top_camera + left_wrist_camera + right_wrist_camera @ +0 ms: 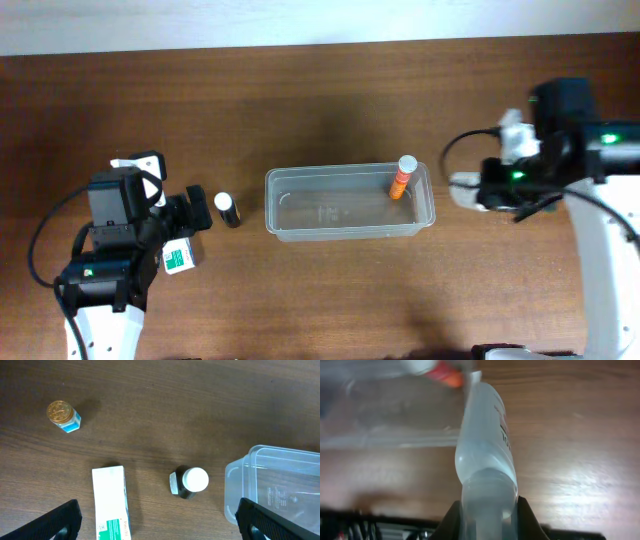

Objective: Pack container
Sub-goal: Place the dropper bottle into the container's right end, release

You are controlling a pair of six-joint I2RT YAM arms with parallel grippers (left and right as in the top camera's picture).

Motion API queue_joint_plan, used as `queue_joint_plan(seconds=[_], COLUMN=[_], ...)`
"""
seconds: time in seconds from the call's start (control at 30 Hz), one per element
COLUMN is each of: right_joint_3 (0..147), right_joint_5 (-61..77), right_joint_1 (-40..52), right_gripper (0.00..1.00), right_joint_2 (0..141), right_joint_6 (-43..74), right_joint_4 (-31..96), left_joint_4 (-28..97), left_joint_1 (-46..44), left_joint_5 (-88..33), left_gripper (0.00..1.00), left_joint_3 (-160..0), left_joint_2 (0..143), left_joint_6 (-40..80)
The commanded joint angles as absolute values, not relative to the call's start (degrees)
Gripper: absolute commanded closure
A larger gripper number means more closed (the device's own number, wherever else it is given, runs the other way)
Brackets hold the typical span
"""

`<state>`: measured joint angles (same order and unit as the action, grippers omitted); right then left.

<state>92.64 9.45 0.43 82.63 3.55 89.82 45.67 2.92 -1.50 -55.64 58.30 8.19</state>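
Observation:
I should continue to move my right gripper to the corner (pixel 412 213) beside the orange tube and let go inside, because the white bottle's body (pixel 484 435) is ahead of my fingers and the corner is open.
The clear plastic container (pixel 350 228) sits mid-table; its corner shows in the left wrist view (pixel 235 485) and it is a blur in the right wrist view (pixel 380 415). An orange tube with a white cap (pixel 401 176) leans in the container's right end. My right gripper (pixel 482 192) is shut on a translucent white bottle (pixel 485 455), held just right of the container. My left gripper (pixel 160 527) is open and empty above a white and green box (pixel 111 505) and a small dark bottle with a white cap (pixel 192 481).
A small jar with a gold lid (pixel 63 414) stands on the table beyond the box. In the overhead view the dark bottle (pixel 228 208) stands left of the container and the box (pixel 181 257) lies by my left arm. Cables loop beside both arms.

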Motion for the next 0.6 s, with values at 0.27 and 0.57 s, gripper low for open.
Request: queue_joint_plan(seconds=[0.27, 0.57], right_joint_3=[92.71, 88.53], right_joint_5=[9.91, 9.93], right_joint_1=[11.29, 11.22], right_gripper=[0.91, 0.91], right_joint_2=[89.32, 96.60], right_joint_6=[6.52, 6.50], right_joint_4=[86.28, 80.93], left_joint_4=[45.50, 45.69], left_joint_1=[2.79, 2.79], left_joint_5=[-1.08, -1.08], left_gripper=[0.01, 0.01], left_joint_3=[-56.95, -56.95], left_joint_2=[58.39, 58.39], left_joint_6=[7.86, 7.86])
